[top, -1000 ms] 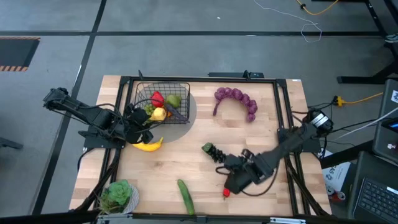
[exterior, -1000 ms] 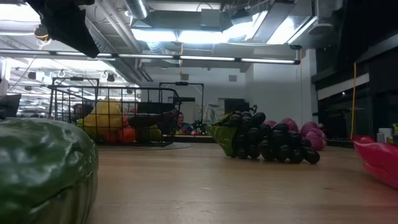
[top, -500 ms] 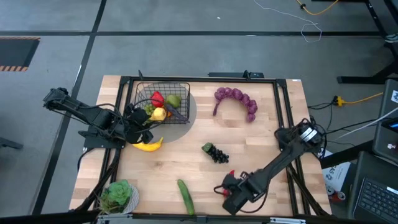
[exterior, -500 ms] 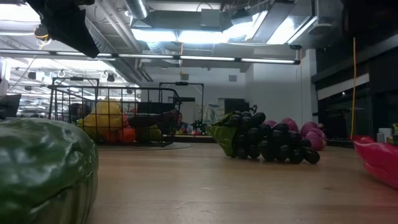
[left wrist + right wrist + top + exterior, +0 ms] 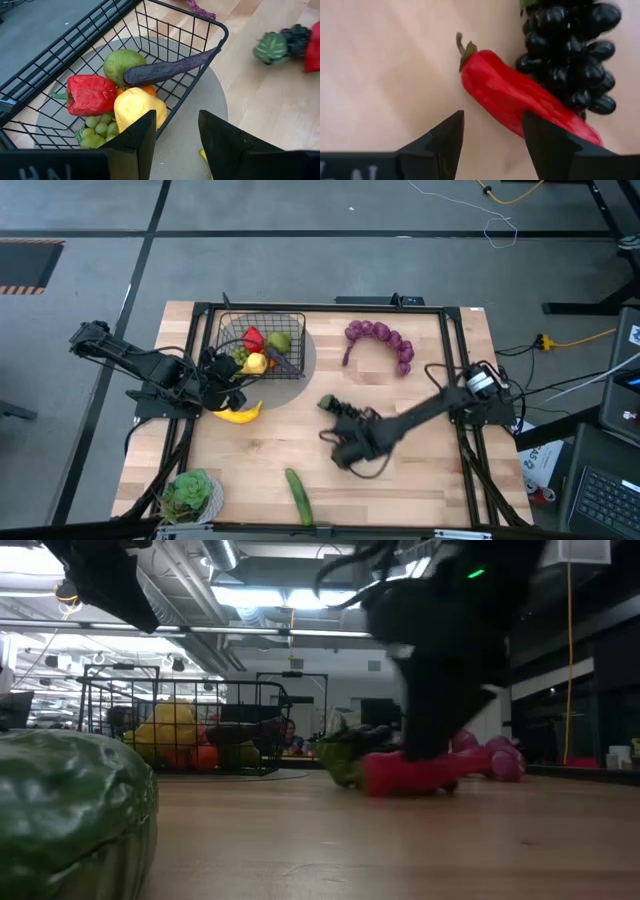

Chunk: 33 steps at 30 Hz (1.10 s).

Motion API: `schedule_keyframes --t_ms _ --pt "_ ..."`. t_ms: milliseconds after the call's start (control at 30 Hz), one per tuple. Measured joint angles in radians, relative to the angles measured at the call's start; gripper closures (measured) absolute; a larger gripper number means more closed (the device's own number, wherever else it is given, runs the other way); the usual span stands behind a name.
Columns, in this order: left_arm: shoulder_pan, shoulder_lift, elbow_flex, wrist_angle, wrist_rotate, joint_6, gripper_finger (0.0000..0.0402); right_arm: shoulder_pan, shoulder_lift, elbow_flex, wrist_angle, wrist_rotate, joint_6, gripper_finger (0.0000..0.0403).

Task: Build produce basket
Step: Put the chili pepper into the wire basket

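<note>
My right gripper should lift clear and come down around the chili's tip (image 5: 592, 138), because the red chili (image 5: 512, 95) is slanted under one of the gripper's fingers, against the dark grapes.
The black wire basket (image 5: 260, 314) stands on a round grey mat at the far left. It holds a red pepper (image 5: 90, 95), a green fruit, a purple eggplant (image 5: 170, 70), a lemon and green grapes. My left gripper (image 5: 177, 120) hangs open over the basket's near corner, above the banana (image 5: 240, 414). At mid-table my right gripper (image 5: 345, 442) is open over the red chili (image 5: 510, 95), right beside the dark grapes (image 5: 570, 60), whose green leaf (image 5: 326, 402) shows past the gripper. My right gripper is open, with the chili's body (image 5: 517, 122) beneath its right finger, past the middle, away from the stem. The right finger (image 5: 545, 145) hides the place of contact. The fingers come steeply from above and lie across the chili. The chili lies on the table (image 5: 410, 772), against the grapes.
A purple bunch (image 5: 380, 342) lies at the far middle, a cucumber (image 5: 298, 495) near the front edge and a green leafy head (image 5: 190, 492) at the near left corner. Bare wood lies between the banana and the grapes. Black frame rails run along the table's edges.
My right gripper has swung from the table's near edge toward the far left and stands at the dark grapes. The chili has gone with it from the near right to beside the grapes. The grapes' leaf end has shifted a little toward the far left.
</note>
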Motion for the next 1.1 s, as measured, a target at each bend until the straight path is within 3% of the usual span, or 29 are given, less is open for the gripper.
schedule_keyframes --t_ms 233,500,833,967,1100 --pt "0.000 0.000 0.000 0.000 0.000 0.000 0.0259 -0.040 0.000 0.084 0.051 -0.069 -0.122 0.0201" --pt "0.000 0.000 0.000 0.000 0.000 0.000 0.0259 0.071 0.000 0.153 0.405 -0.196 -0.553 0.0201" --pt "0.000 0.000 0.000 0.000 0.000 -0.003 0.0259 0.101 0.000 0.150 0.418 -0.097 -0.399 0.0201" --pt "0.000 0.000 0.000 0.000 0.000 -0.003 0.0259 0.102 0.000 0.150 0.253 -0.042 -0.387 0.0201" --pt "0.000 0.000 0.000 0.000 0.000 -0.003 0.0259 0.090 0.000 0.150 -0.025 0.021 -0.256 0.0201"
